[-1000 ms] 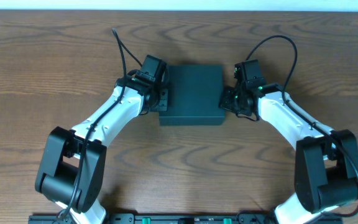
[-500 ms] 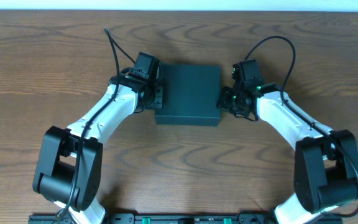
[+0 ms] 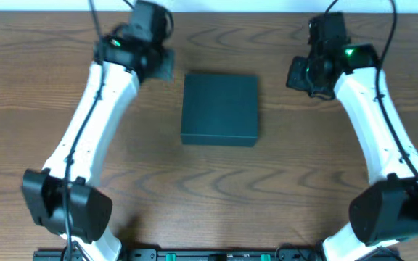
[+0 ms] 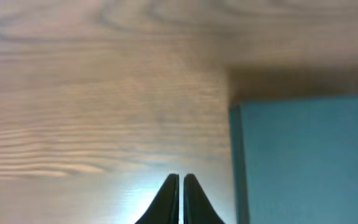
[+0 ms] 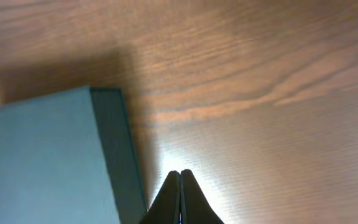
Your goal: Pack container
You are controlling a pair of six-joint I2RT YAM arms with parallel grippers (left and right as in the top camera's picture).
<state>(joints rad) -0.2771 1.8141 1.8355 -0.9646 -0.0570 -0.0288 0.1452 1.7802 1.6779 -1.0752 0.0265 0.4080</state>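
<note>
The container's lid (image 3: pixel 220 105) is lying flat, and my left gripper is clear of it. I keep pulling back until my left gripper opens above the table's near side (image 3: pixel 133 192).
The container (image 3: pixel 220 109), a dark teal square box with its lid down, lies flat in the middle of the wooden table. Its edge shows at the right of the left wrist view (image 4: pixel 306 158) and at the left of the right wrist view (image 5: pixel 45 158). My left gripper (image 3: pixel 162 67) hovers apart from the box, off its upper left corner; its fingers (image 4: pixel 180 179) are shut on nothing. My right gripper (image 3: pixel 297 74) is raised off the box's upper right corner, also apart from it, and shut with nothing held (image 5: pixel 179 173).
Bare wood-grain table (image 3: pixel 216 188) surrounds the box on all sides. The table's far edge (image 3: pixel 216 11) runs along the top of the overhead view. Both arm bases stand at the near corners.
Both grippers have left the container's sides and lifted up and back, the left to the upper left, the right to the upper right. The box has slid slightly left.
</note>
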